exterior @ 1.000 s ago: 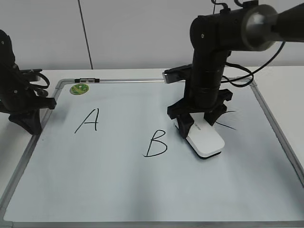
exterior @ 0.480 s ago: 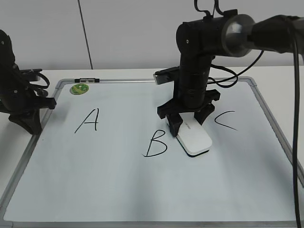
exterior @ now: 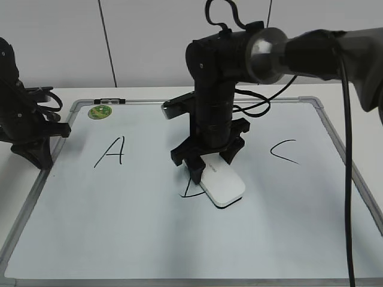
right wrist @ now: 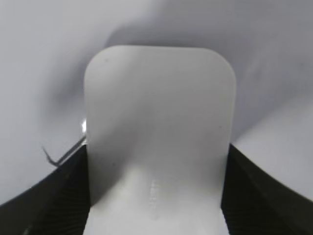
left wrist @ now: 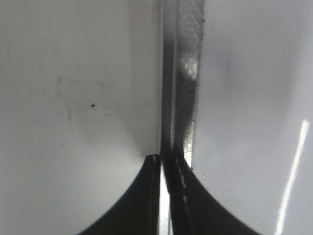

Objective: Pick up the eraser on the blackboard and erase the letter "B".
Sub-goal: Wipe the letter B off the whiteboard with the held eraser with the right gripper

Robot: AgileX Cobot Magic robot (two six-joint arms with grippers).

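Note:
Next, my right gripper wipes the eraser back over the lower strokes of the "B" [exterior: 187, 194] before it carries the eraser away, because those strokes stick out beside the eraser [exterior: 222, 184].
The white eraser [exterior: 222, 186] lies flat on the whiteboard [exterior: 149, 233], held by my right gripper [exterior: 204, 168], which is shut on it. It sits on the letter "B" [exterior: 190, 192], of which only the lower left strokes show. In the right wrist view the eraser [right wrist: 159, 132] fills the space between the two dark fingers, and a thin black stroke [right wrist: 61, 155] shows at its left. My left gripper [exterior: 37, 149] rests at the board's left edge; in the left wrist view [left wrist: 165, 164] its fingers are closed over the silver frame [left wrist: 188, 73].
The black "A" [exterior: 111, 151] is at the left and the "C" [exterior: 283, 150] at the right of the board. A round green magnet [exterior: 100, 111] and a small marker [exterior: 109, 100] lie at the top left corner. The right arm's cable hangs along the right side.
My right gripper has slid the eraser leftward across the board, from beside the "C" onto the "B", which is now mostly covered. The left arm has not moved.

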